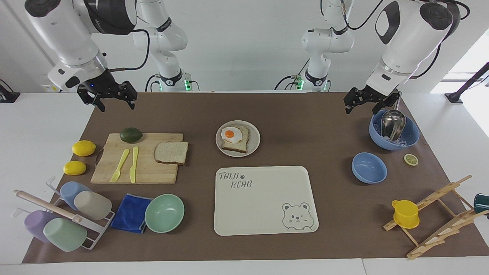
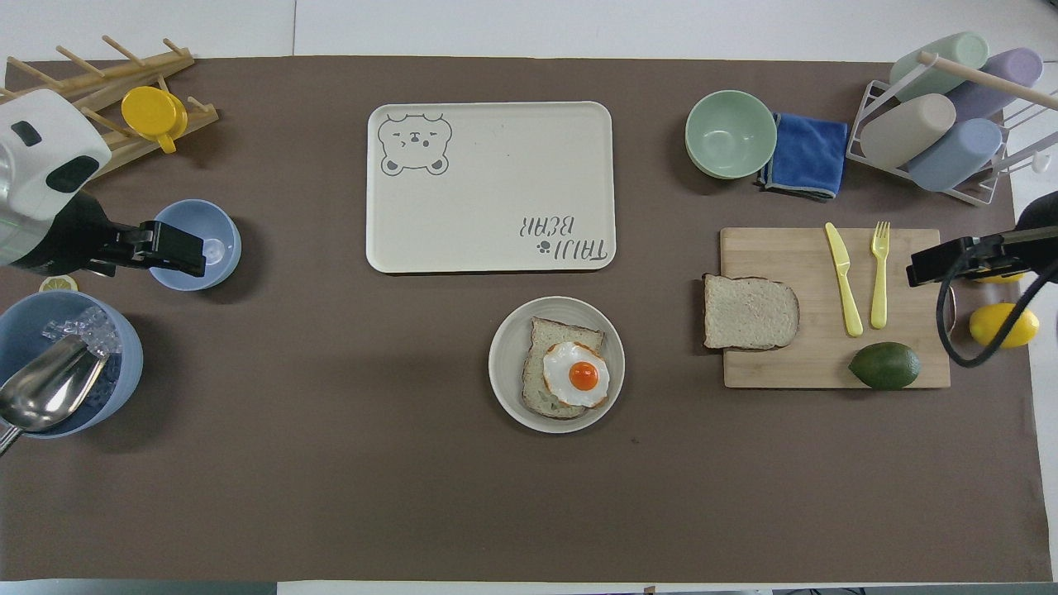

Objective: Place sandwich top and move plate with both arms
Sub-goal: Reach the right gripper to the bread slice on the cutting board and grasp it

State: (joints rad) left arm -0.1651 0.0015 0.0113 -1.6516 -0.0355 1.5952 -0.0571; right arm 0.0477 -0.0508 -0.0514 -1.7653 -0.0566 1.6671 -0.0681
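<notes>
The sandwich top (image 2: pixel 751 312) will tilt when the robot carries it to the plate, since the robot will hold it by just the overhanging edge (image 2: pixel 712 312) that sticks out past the wooden cutting board.
The sandwich top (image 1: pixel 171 152) (image 2: pixel 750 311), a plain brown bread slice, lies on the wooden cutting board (image 1: pixel 147 170), at the board's end toward the table's middle. The plate (image 1: pixel 255 133) (image 2: pixel 506 364) sits mid-table and carries a bread slice with a fried egg (image 1: pixel 232 134). My right gripper (image 1: pixel 116 105) (image 2: pixel 934 264) hangs open and empty in the air over the board's end toward the right arm's side. My left gripper (image 1: pixel 365 106) (image 2: pixel 169 249) hangs open and empty over the blue bowls at the left arm's end, waiting.
A cream bear tray (image 1: pixel 263 202) lies farther from the robots than the plate. An avocado (image 1: pixel 131 135), a yellow knife and a fork rest on the board; two lemons (image 1: pixel 83 148) beside it. Mint bowl (image 1: pixel 164 213), blue cloth, cup rack (image 1: pixel 61 217), ice bowl with scoop (image 1: pixel 393 131), small blue bowl (image 1: pixel 369 167), wooden rack (image 1: pixel 439 217).
</notes>
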